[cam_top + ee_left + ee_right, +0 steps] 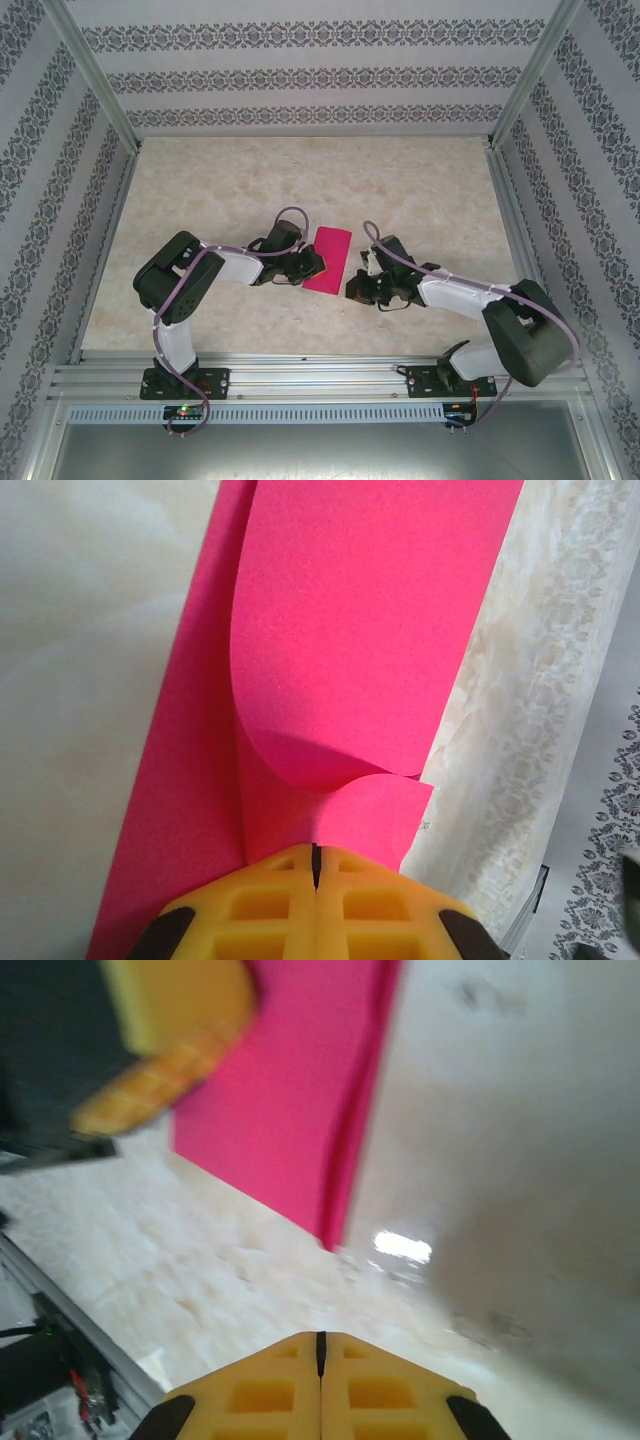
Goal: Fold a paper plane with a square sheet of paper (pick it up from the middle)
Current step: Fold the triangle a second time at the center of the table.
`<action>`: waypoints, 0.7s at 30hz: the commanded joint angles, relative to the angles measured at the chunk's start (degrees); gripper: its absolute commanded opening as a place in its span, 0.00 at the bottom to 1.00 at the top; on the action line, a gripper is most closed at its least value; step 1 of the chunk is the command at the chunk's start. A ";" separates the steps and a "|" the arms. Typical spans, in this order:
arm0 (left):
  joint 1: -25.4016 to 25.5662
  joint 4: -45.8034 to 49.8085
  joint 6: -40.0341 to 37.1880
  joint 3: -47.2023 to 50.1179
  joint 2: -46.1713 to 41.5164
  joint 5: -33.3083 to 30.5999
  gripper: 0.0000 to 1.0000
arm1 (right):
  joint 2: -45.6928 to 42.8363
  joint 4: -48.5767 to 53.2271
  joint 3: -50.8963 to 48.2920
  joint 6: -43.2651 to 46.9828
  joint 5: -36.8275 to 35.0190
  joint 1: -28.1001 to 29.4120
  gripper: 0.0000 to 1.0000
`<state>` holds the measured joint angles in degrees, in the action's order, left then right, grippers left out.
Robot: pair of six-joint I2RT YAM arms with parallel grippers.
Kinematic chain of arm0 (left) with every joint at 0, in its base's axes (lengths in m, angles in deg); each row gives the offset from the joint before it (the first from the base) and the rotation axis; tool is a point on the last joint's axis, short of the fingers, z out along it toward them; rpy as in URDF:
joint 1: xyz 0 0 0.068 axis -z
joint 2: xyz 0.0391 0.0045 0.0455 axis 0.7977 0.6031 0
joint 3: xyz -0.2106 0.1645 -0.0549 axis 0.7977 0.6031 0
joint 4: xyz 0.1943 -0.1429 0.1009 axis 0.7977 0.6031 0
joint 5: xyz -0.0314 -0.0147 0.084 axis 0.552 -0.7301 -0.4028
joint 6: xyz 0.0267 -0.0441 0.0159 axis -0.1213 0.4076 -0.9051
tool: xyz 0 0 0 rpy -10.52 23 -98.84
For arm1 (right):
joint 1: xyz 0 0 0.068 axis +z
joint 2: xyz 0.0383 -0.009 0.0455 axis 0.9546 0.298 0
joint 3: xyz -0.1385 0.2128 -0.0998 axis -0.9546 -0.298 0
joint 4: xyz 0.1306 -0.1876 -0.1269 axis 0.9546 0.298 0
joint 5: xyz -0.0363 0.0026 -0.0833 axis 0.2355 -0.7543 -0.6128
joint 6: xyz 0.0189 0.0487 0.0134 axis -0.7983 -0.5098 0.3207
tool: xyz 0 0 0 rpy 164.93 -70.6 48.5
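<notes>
I should steady the paper's near end (328, 287) with my right gripper while my left gripper opens and pinches the fold flatter, because the paper's fold (290, 764) bulges at my left gripper.
The square sheet of paper (328, 258) is magenta-pink and lies folded over into a narrow strip at the middle of the table. In the left wrist view the paper (350, 630) has its upper layer curling up off the lower one. My left gripper (318, 263) is at the strip's left edge; its yellow jaws (316, 852) are shut, with the paper's layers running in between the tips. My right gripper (352, 287) sits just right of the strip's near corner, apart from it. Its jaws (320, 1338) are shut on nothing, and the paper (290, 1110) lies ahead of them.
The marbled beige table (400, 190) is boxed in by patterned walls and aluminium posts. A metal rail (320, 380) with both arm bases runs along the near edge. The left gripper's yellow finger (170, 1070) shows blurred at the paper's far side in the right wrist view.
</notes>
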<state>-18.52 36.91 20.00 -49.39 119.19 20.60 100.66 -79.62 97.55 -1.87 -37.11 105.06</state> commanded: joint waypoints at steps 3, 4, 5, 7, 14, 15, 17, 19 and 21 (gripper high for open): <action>-0.29 4.59 -0.72 0.10 1.59 -0.92 0.00 | 3.82 -6.27 4.43 -4.27 0.84 0.55 0.02; -0.29 4.57 -0.72 0.10 1.56 -0.91 0.00 | 5.99 -7.95 5.41 -5.22 1.84 0.79 0.01; -0.29 4.57 -0.72 -0.01 1.63 -0.76 0.00 | 7.87 -9.10 6.45 -5.81 1.99 1.19 0.01; -0.29 4.54 -0.77 0.02 1.60 -0.63 0.00 | 11.30 -10.30 8.54 -6.54 2.05 2.00 0.01; -0.29 5.07 -1.06 -0.41 1.44 -0.54 0.00 | 19.47 -7.87 11.91 -5.19 -0.08 2.61 0.00; -0.29 5.17 -1.15 -0.42 1.41 -0.52 0.00 | 20.03 -8.35 11.13 -5.15 0.05 2.28 0.00; -0.29 5.40 -1.42 -0.50 1.22 -0.52 0.00 | 21.06 -9.04 9.16 -5.09 0.32 1.42 0.00; -0.29 5.70 -1.74 -0.69 0.94 -0.61 0.00 | 21.60 -8.11 7.48 -4.76 -0.09 0.93 0.00; -0.29 5.79 -2.44 -0.73 0.46 -0.61 0.00 | 21.87 -7.91 5.60 -4.40 -0.22 0.88 0.00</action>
<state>-18.58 37.70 19.71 -49.78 119.19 20.79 120.93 -90.79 106.51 -6.79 -34.79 106.29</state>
